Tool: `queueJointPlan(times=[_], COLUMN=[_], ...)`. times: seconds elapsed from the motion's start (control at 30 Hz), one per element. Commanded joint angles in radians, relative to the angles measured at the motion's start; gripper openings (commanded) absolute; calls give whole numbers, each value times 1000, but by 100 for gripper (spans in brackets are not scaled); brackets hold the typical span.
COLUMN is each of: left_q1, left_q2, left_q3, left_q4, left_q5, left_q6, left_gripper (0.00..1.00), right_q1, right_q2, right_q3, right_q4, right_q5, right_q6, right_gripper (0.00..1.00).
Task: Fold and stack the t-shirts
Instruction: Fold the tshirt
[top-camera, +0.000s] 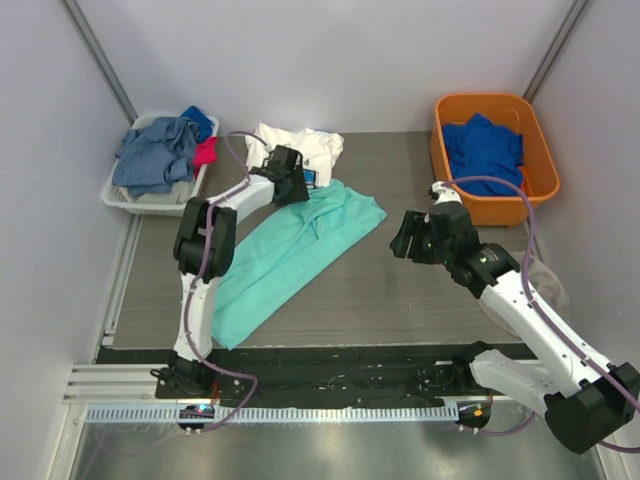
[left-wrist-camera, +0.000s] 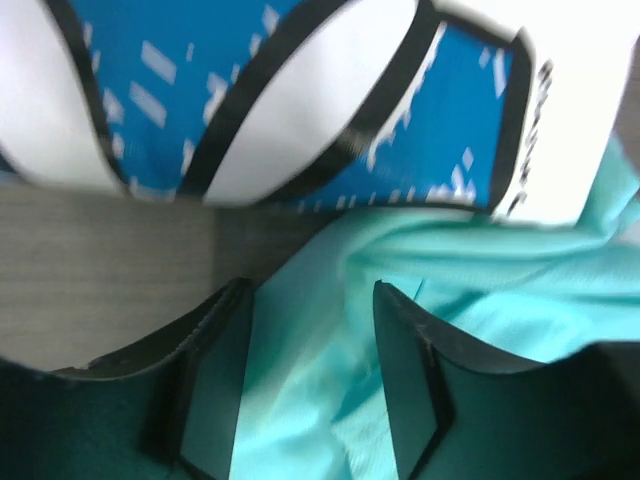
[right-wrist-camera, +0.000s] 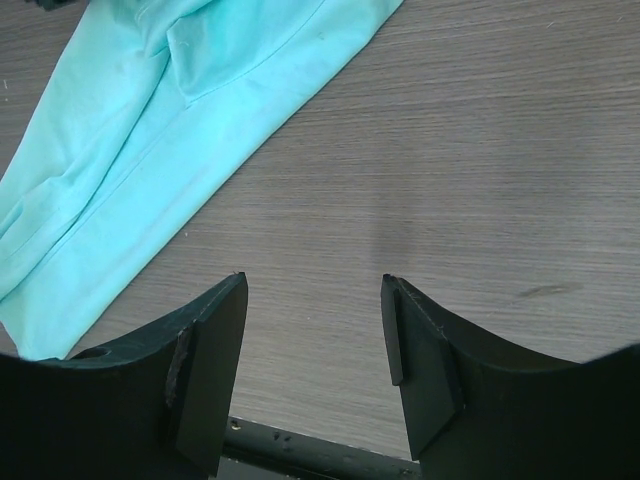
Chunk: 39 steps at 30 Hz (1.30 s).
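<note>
The mint-teal t-shirt's upper end is slanted against the white printed t-shirt, so next my right gripper pulls the mint-teal t-shirt clear by its near edge before folding it.
The mint-teal t-shirt lies stretched out diagonally on the table, partly folded lengthwise. Its upper end reaches the folded white printed t-shirt at the back. My left gripper hovers right where the two meet. In the left wrist view its jaws stand apart, with loose teal cloth lying between and below them and the white shirt's blue print just ahead. My right gripper is open over bare table, to the right of the teal shirt, holding nothing.
A white basket with grey-blue clothes stands at the back left. An orange bin holding a royal blue garment is at the back right. A black strip runs along the table's near edge.
</note>
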Motion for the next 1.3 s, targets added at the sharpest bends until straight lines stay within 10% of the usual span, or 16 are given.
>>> queueJointPlan(times=[0.0, 0.27, 0.53, 0.8, 1.27], left_q1=[-3, 0, 33, 63, 62], left_q2=[-126, -484, -833, -1135, -1325], left_q3=[-104, -374, -515, -642, -705], left_q4=[-60, -106, -260, -329, -415], left_q5=[-46, -267, -444, -438, -431], left_q6=[-12, 6, -12, -46, -41], left_gripper=[62, 78, 92, 95, 98], right_q1=[-5, 24, 478, 681, 775], right_q2=[-5, 18, 139, 365, 942], right_q3=[-2, -94, -163, -180, 220], right_q4=[26, 44, 205, 528, 583], right_q5=[-40, -135, 122, 234, 291], right_q6=[18, 76, 408, 691, 777], right_gripper=[64, 64, 71, 72, 67])
